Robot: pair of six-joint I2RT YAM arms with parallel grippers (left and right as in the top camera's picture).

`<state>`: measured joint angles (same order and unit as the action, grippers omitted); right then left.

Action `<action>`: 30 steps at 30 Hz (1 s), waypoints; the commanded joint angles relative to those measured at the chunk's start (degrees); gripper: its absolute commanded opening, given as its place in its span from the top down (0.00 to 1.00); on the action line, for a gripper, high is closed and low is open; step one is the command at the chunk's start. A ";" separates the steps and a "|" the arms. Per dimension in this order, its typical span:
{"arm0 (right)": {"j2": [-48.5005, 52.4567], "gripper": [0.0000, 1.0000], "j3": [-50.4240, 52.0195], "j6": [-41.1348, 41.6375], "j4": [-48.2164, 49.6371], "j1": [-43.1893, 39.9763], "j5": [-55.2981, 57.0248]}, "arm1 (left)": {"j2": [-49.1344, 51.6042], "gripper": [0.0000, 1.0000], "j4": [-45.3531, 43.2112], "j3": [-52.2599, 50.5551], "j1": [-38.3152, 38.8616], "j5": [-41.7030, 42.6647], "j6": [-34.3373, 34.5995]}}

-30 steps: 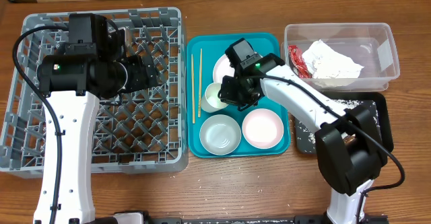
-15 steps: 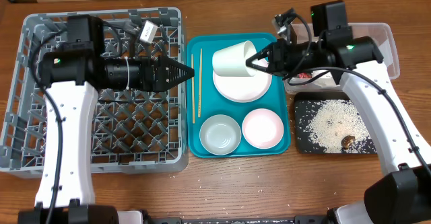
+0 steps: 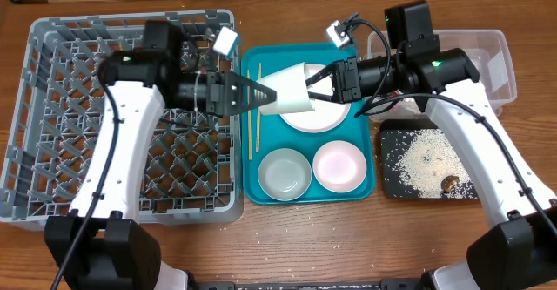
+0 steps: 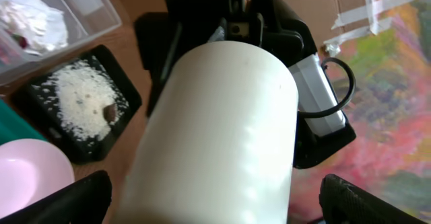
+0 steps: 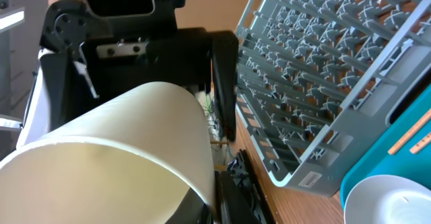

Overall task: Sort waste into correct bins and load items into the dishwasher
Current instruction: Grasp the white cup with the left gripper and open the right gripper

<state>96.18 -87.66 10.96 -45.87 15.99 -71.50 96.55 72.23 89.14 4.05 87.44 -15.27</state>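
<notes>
The white cup's rim (image 3: 310,95) is in my right gripper, so next my left gripper grips the cup by its base (image 3: 266,97) and puts it down into the dish rack with its rim facing down.
The white cup (image 3: 287,92) hangs on its side above the teal tray, and my right gripper (image 3: 320,83) is shut on its rim. In the right wrist view the cup (image 5: 121,150) fills the lower left, pinched at its rim by my right gripper (image 5: 219,197). My left gripper (image 3: 259,91) is open around the cup's base. The left wrist view shows the cup (image 4: 229,130) between the black fingertips (image 4: 60,200), with a gap on each side. The plate (image 3: 324,116), two bowls (image 3: 285,173) (image 3: 340,165) and chopsticks (image 3: 254,120) lie on the tray.
The grey dish rack (image 3: 130,17) takes up the left side. The teal tray (image 3: 261,59) lies in the middle. At the right are the clear tub (image 3: 496,72) with a napkin (image 4: 27,19), and the black tray (image 3: 487,133) with rice (image 3: 426,155) and a brown lump (image 3: 450,183).
My left arm has reached right and its open fingers now flank the cup. My right gripper has carried the cup upward.
</notes>
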 commanded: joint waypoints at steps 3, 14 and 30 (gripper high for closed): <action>0.04 0.96 -0.70 3.74 0.59 1.14 2.45 | 0.09 0.00 -0.04 -0.17 1.22 3.13 -2.29; 0.04 0.96 -0.70 7.56 2.12 2.27 6.93 | 0.09 0.30 -0.02 -0.17 1.25 3.13 -2.29; 0.04 0.26 -0.70 7.50 0.52 2.03 12.44 | 0.04 0.64 -0.22 0.24 -0.81 -2.86 -1.01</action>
<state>96.16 -87.66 18.48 -44.36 19.20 -63.35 96.79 72.03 88.75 4.73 87.59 -15.62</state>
